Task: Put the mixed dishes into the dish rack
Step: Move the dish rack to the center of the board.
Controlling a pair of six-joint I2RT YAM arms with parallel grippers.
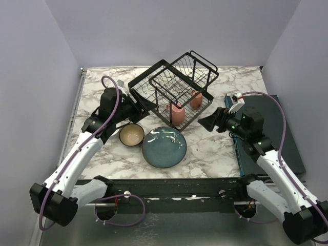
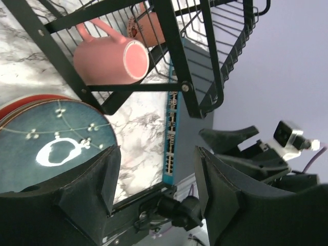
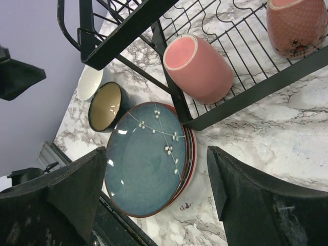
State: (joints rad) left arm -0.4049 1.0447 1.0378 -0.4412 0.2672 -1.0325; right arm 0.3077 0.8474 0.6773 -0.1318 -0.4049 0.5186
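The dish rack point(image 1: 174, 84) is crooked behind the plates, so my left gripper should take hold of the rack's near frame bar point(image 2: 176, 56) and move the rack before loading.
The black wire dish rack point(image 1: 174, 84) stands at the back middle of the table. Two pink mugs point(image 1: 177, 114) point(image 1: 196, 99) lie in its lower tray. A stack of plates with the dark teal-blue plate point(image 1: 164, 147) on top lies in front of the rack; red and white rims show beneath it in the right wrist view point(image 3: 146, 159). A dark bowl with a tan inside point(image 1: 131, 135) sits left of the stack, and a white bowl point(image 3: 89, 82) lies left of that. My left gripper point(image 1: 146, 104) is open and empty at the rack's left side. My right gripper point(image 1: 207, 123) is open and empty, right of the rack.
A dark teal flat slab point(image 1: 282, 133) lies along the table's right edge, under my right arm. Purple walls close in the left, back and right sides. A black rail point(image 1: 169, 187) runs along the near edge.
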